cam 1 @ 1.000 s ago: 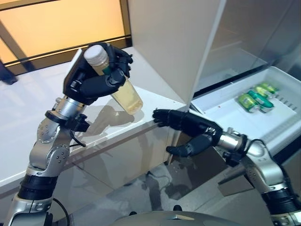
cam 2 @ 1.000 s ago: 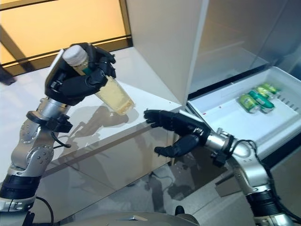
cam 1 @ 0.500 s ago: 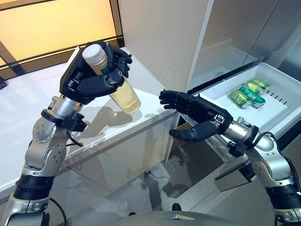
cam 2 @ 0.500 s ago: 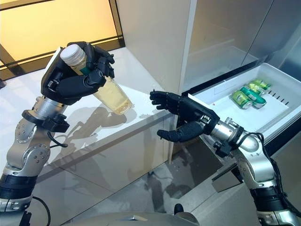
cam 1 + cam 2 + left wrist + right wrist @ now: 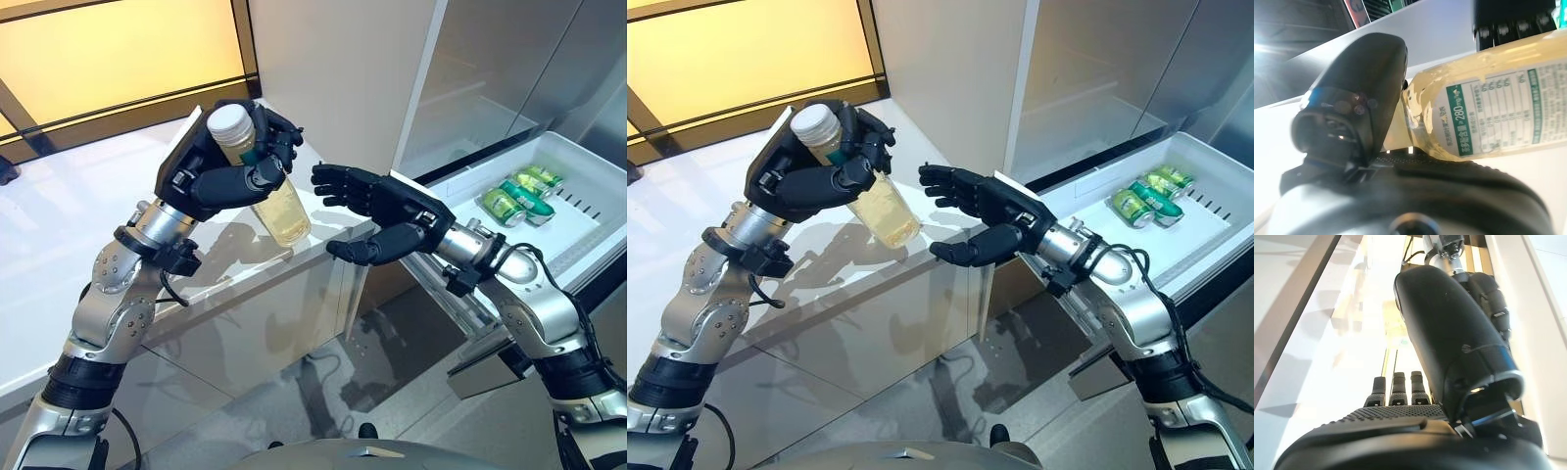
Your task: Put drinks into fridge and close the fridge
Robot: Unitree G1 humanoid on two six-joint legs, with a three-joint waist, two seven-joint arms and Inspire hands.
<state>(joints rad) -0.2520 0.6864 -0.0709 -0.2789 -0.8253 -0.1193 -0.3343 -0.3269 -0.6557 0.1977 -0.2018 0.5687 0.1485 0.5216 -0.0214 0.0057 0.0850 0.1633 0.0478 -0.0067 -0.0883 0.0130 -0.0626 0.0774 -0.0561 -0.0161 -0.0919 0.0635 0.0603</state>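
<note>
I expect the pale yellow drink (image 5: 282, 216) to stay inside when I lay the bottle in the drawer, since the white cap (image 5: 229, 122) covers the bottle's opening.
My left hand (image 5: 220, 176) is shut on a bottle of pale yellow drink (image 5: 277, 202) with a white cap, held tilted above the white counter (image 5: 69, 225). The bottle also shows in the left wrist view (image 5: 1488, 112). My right hand (image 5: 387, 211) is open, its fingers spread, just to the right of the bottle's lower end and not touching it. The open fridge (image 5: 470, 78) stands at the right with its white drawer (image 5: 578, 230) pulled out. Green cans (image 5: 514, 196) lie in the drawer.
The white counter runs along the left, its front edge (image 5: 323, 240) below the bottle. An orange-lit window (image 5: 108, 49) lies behind it. The fridge's grey side wall (image 5: 333, 78) rises just behind both hands. Grey floor (image 5: 392, 392) lies below.
My left hand has carried the bottle to the right. My right hand has risen and moved left, close to the bottle's lower end.
</note>
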